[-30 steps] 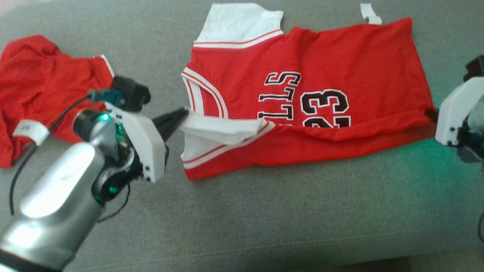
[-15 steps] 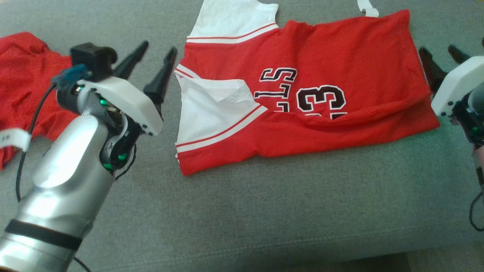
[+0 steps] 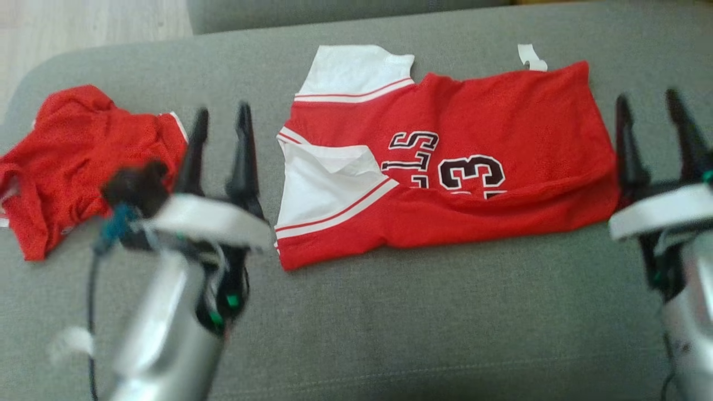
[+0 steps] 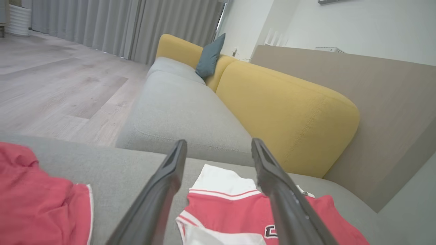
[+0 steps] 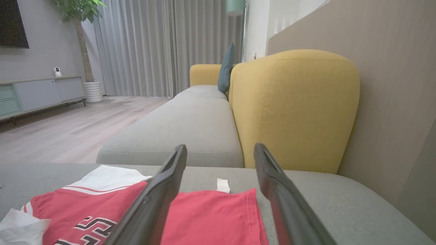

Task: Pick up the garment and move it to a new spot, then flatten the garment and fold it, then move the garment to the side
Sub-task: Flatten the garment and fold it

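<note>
The white tag's lower end (image 3: pixel 531 56) touches the jersey's far edge (image 3: pixel 538 70), so I expect the tag to move along when the robot folds that far edge over.
The garment (image 3: pixel 490 122) is a red jersey with white sleeves and black-and-white lettering, lying flat on the grey cushion (image 3: pixel 390 323). Its near long edge is folded up over the number, and a white sleeve lies turned over on its left part. My left gripper (image 3: pixel 221 109) stands open just left of the jersey's sleeve end, fingers pointing away and holding nothing. At the jersey's hem end my right gripper (image 3: pixel 646 99) is open and empty too. The left wrist view has the jersey (image 4: pixel 221 207) below the open left gripper (image 4: pixel 218 143). The right wrist view has it (image 5: pixel 211 214) under the open right gripper (image 5: pixel 220 148).
A second red garment (image 3: pixel 83 161) lies crumpled at the cushion's left end, close to my left arm. A small white tag (image 3: pixel 529 55) sits by the jersey's far hem corner. Beyond are a yellow backrest (image 5: pixel 293 105), another grey seat (image 4: pixel 180 109) and wood floor (image 3: pixel 83 22).
Both grippers opened and let go of the jersey's near edge, which now lies folded over the number. Both arms drew back and turned their fingers away. The head camera shifted.
</note>
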Available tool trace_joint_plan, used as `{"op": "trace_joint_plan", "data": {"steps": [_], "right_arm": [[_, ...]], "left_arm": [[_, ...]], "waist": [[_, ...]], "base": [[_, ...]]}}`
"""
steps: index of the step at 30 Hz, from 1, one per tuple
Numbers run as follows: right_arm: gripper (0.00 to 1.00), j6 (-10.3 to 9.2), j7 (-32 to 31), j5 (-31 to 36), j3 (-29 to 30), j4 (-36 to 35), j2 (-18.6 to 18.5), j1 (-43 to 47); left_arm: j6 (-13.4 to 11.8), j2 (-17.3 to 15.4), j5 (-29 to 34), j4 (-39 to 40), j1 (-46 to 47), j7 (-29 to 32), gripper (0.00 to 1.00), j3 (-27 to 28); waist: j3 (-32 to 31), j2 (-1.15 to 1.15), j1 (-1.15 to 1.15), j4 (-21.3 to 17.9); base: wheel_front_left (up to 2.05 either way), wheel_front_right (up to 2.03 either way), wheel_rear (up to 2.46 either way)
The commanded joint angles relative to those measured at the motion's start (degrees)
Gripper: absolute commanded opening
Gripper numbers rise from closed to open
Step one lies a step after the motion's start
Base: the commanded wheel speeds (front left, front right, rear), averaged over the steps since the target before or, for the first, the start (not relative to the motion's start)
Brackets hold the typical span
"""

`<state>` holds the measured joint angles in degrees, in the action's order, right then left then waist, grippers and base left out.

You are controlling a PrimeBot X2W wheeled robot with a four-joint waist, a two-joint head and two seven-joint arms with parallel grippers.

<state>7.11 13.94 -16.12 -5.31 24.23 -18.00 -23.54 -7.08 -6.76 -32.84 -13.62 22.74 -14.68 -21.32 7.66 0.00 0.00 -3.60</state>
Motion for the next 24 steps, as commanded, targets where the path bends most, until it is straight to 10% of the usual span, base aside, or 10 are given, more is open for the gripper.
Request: {"op": "trace_joint_plan", "data": {"steps": [1,9,24], "right_arm": [[1.00,0.37,0.7,1.6,0.3,-3.1,0.6,1.2],[1.00,0.37,1.0,7.6,4.3,-10.3,7.0,9.7],[1.00,0.37,-0.5,7.6,5.1,-13.4,6.5,9.1]], "left_arm": [[0.0,0.0,1.6,2.3,-0.5,-0.3,1.00,2.4],[1.7,3.0,6.5,-2.1,-8.9,-0.3,1.00,2.3],[-0.1,3.0,8.2,-18.7,-4.7,7.8,1.00,-2.1]], "waist": [[-0.9,0.00,0.00,0.2],[-1.8,0.00,0.00,-0.6],[-0.2,0.00,0.00,-3.7]], "base": [[0.00,0.00,0.00],[0.00,0.00,0.00],[0.00,0.00,0.00]]}}
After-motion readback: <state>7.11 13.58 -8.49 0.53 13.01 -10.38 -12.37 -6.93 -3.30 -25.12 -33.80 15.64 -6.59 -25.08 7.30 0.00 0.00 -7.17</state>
